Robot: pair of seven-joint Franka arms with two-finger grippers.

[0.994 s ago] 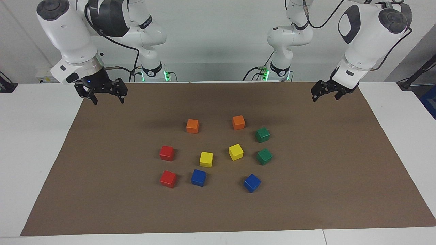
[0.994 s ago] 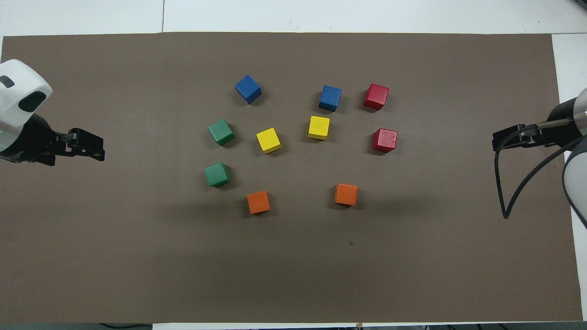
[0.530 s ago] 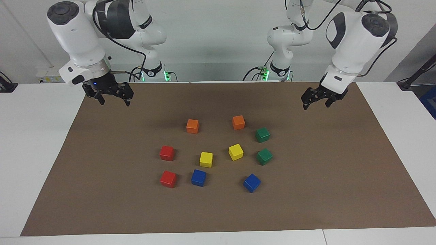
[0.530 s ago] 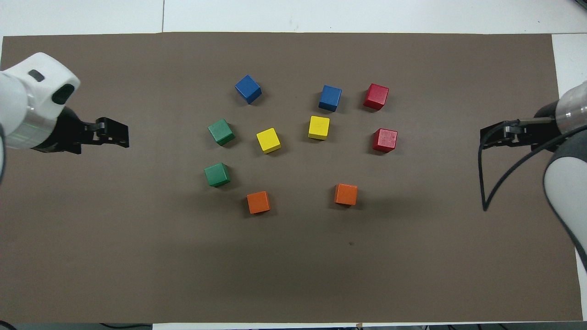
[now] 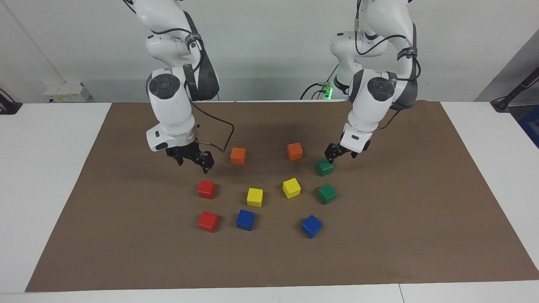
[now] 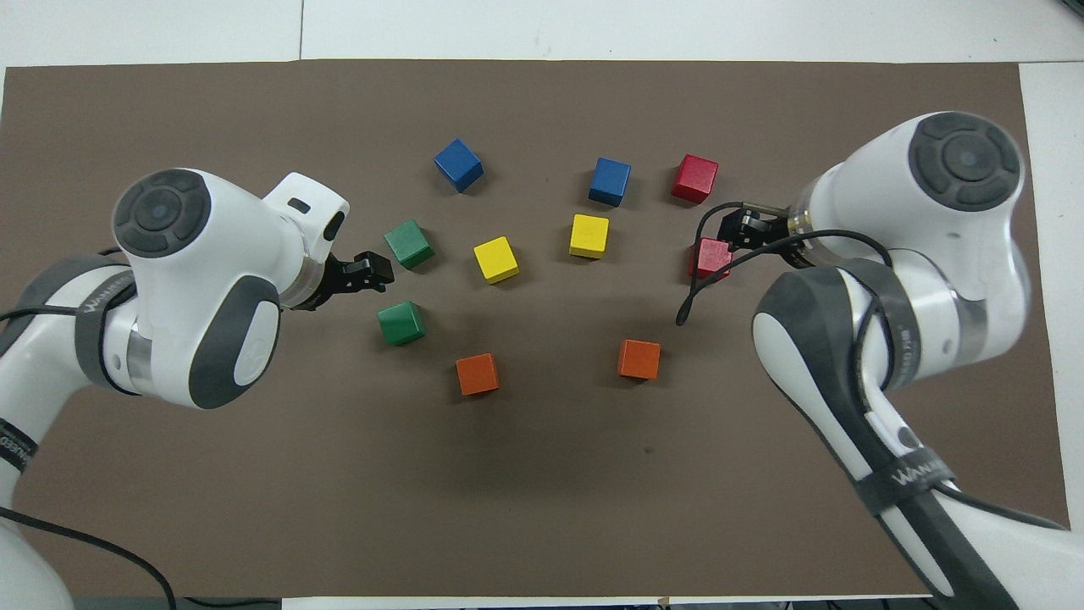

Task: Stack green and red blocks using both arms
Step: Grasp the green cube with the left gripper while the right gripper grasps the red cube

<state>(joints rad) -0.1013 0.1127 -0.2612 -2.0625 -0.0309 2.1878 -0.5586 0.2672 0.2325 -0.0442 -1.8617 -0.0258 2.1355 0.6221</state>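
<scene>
The nearer red block (image 5: 206,190) is ahead of my open right gripper and clear of other blocks. I should keep going down until the fingers are around the block's sides (image 6: 712,258).
Two green blocks lie toward the left arm's end, one nearer the robots (image 5: 324,167) (image 6: 400,323) and one farther (image 5: 326,193) (image 6: 408,244). Two red blocks lie toward the right arm's end, one nearer (image 5: 206,189) (image 6: 710,258) and one farther (image 5: 208,221) (image 6: 694,178). My left gripper (image 5: 340,155) (image 6: 374,271) is open and empty, low over the mat just beside the nearer green block. My right gripper (image 5: 193,162) (image 6: 738,230) is open and empty, above the mat close to the nearer red block. Its cable partly covers that block in the overhead view.
Two orange blocks (image 5: 238,156) (image 5: 294,151) lie nearest the robots, between the grippers. Two yellow blocks (image 5: 254,197) (image 5: 291,187) sit in the middle. Two blue blocks (image 5: 245,219) (image 5: 311,226) lie farthest. All rest on a brown mat (image 5: 400,235).
Both arms have swung in from the mat's two ends toward the middle and come down, the left gripper to the green blocks, the right gripper to the red blocks. No block has moved.
</scene>
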